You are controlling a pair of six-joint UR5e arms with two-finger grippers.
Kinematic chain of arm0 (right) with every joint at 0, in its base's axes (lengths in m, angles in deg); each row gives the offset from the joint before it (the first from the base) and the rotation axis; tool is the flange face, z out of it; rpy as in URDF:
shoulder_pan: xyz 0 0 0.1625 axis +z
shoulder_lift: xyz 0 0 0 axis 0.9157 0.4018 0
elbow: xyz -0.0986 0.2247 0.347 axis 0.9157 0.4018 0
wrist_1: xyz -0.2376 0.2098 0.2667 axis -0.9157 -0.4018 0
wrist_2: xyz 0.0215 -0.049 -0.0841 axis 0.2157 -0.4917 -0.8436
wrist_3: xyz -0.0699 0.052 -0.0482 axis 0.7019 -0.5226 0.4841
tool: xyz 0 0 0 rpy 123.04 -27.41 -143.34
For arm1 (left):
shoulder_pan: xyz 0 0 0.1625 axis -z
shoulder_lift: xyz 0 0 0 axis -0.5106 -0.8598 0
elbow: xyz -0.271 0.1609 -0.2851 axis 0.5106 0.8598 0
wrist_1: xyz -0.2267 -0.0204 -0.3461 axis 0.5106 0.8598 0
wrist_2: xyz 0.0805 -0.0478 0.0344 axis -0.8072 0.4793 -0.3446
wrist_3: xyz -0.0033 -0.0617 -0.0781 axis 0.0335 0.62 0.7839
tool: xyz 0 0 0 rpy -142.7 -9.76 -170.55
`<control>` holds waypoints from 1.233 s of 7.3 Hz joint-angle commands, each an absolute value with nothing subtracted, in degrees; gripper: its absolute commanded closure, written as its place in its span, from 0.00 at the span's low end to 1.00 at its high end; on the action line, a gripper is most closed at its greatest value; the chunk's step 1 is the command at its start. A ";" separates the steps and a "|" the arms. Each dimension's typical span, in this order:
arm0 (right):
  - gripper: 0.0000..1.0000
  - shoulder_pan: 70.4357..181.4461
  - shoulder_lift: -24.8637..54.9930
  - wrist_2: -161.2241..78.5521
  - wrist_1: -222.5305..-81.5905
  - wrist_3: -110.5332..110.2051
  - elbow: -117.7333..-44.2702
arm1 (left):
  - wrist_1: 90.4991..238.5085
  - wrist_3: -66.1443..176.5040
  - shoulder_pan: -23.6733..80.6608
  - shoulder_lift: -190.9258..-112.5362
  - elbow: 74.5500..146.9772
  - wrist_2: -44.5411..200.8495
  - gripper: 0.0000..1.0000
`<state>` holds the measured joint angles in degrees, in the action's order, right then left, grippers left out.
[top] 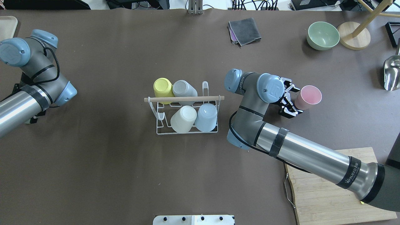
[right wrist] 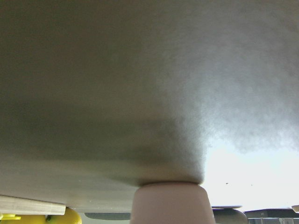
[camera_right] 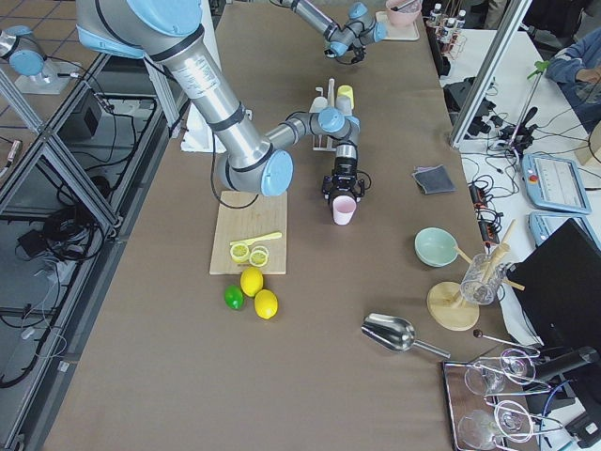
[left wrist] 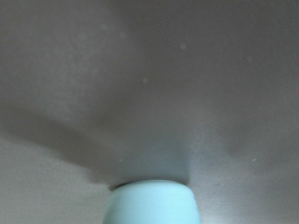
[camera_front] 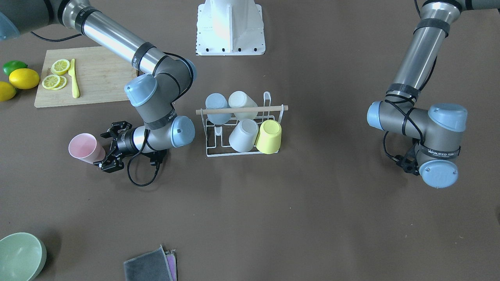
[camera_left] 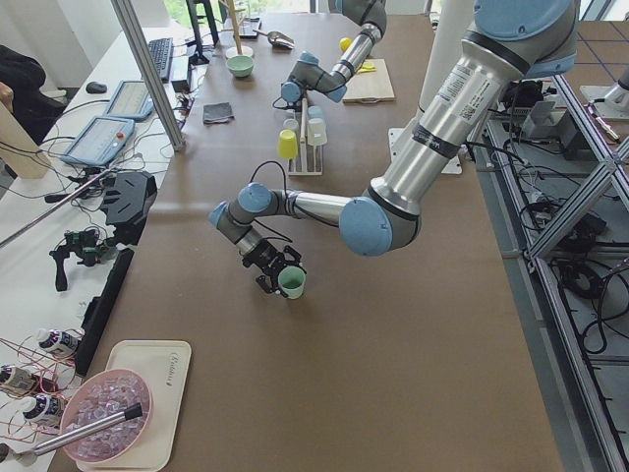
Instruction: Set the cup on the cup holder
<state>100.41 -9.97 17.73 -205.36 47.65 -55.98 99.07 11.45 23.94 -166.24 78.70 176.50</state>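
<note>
My gripper will turn the pink cup [camera_front: 87, 148] over, and I expect the cup to be empty and free of spills, since plain pink walls show inside [camera_front: 82, 144] its opening.
The cup holder [camera_front: 242, 110], a white wire rack with a wooden rod, stands mid-table and carries several upturned cups: blue, cream, white and yellow [camera_front: 269, 136]. It also shows in the overhead view [top: 184, 99]. A pink cup [top: 307, 97] stands upright on the table to the rack's right. My right gripper [top: 295, 100] lies level and open, jaws either side of the cup's lower part. The left-side view shows my left gripper [camera_left: 280, 278] at a mint cup [camera_left: 291, 283] on the table. That gripper is open.
A wooden cutting board [camera_front: 97, 78] with lemon slices and a yellow knife lies behind the right arm, with lemons [camera_front: 24, 78] and a lime beside it. A green bowl [top: 323, 35], a grey cloth [top: 245, 29], a wooden stand [top: 354, 39] and a metal scoop [top: 392, 72] sit along the far edge.
</note>
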 commanded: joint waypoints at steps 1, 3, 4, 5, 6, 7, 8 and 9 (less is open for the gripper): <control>0.02 101.11 -9.66 17.29 -204.78 48.32 -55.68 | 98.94 11.45 23.97 -166.24 78.86 176.42 0.14; 0.02 101.46 -9.22 16.94 -203.72 48.59 -55.68 | 98.94 11.45 23.97 -166.06 79.12 176.42 0.91; 0.02 101.47 -9.13 16.94 -203.63 48.59 -55.68 | 98.94 11.45 24.05 -165.63 79.73 176.33 1.00; 0.02 101.47 -8.87 16.94 -203.63 48.68 -55.77 | 97.98 11.36 24.84 -165.45 81.65 175.11 1.00; 0.02 101.55 -8.43 16.94 -203.63 48.77 -55.77 | 94.84 11.10 25.54 -165.45 83.84 173.97 1.00; 0.02 101.73 -8.25 16.85 -203.20 48.94 -55.77 | 90.28 9.79 26.42 -165.36 87.78 173.00 1.00; 0.02 101.82 -7.99 16.94 -202.76 49.12 -55.86 | 87.19 9.43 28.95 -163.18 94.52 172.73 1.00; 0.03 101.82 -7.90 16.94 -202.76 49.21 -55.86 | 83.68 10.12 30.89 -162.12 100.68 172.90 1.00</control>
<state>101.76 -8.10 16.92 -202.96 49.05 -55.83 88.11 9.89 28.41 -163.68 93.11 173.04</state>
